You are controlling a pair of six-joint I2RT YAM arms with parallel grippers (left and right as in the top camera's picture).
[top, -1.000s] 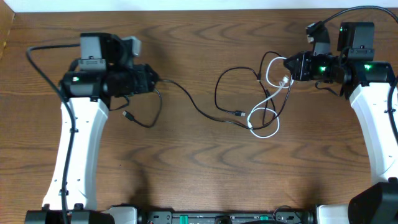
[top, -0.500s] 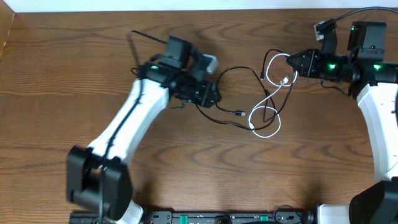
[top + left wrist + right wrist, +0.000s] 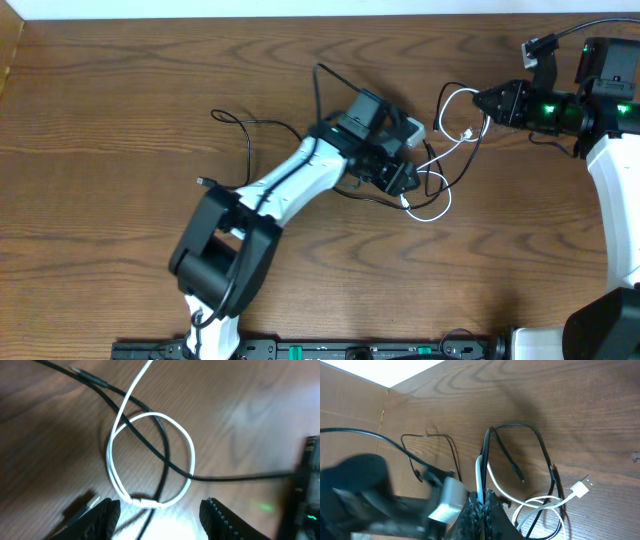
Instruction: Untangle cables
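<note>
I expect the white cable (image 3: 131, 389) to come free and leave the cords behind when I pull, since the black cords pass over and under the white loop (image 3: 189, 476).
A white cable (image 3: 440, 213) and thin black cables (image 3: 375, 197) lie tangled right of the table's middle. My left gripper (image 3: 408, 182) is open and low over the tangle. In the left wrist view its fingers (image 3: 160, 517) straddle the near end of a white loop (image 3: 192, 455) crossed by a black cord (image 3: 165, 445). My right gripper (image 3: 478, 101) is shut on the white cable (image 3: 479, 477) and a black cord (image 3: 540, 445), held off the table at the upper right. A white USB plug (image 3: 580, 487) hangs free.
One black cord (image 3: 247, 150) trails left across the wooden table (image 3: 120, 250), its plug end (image 3: 203, 182) beside my left arm. A cardboard wall (image 3: 10, 50) stands at the far left. My left arm (image 3: 290, 185) stretches diagonally over the middle.
My left arm has swung right from the table's left side to the tangle. My right gripper has drifted right, drawing the white and black cables with it.
</note>
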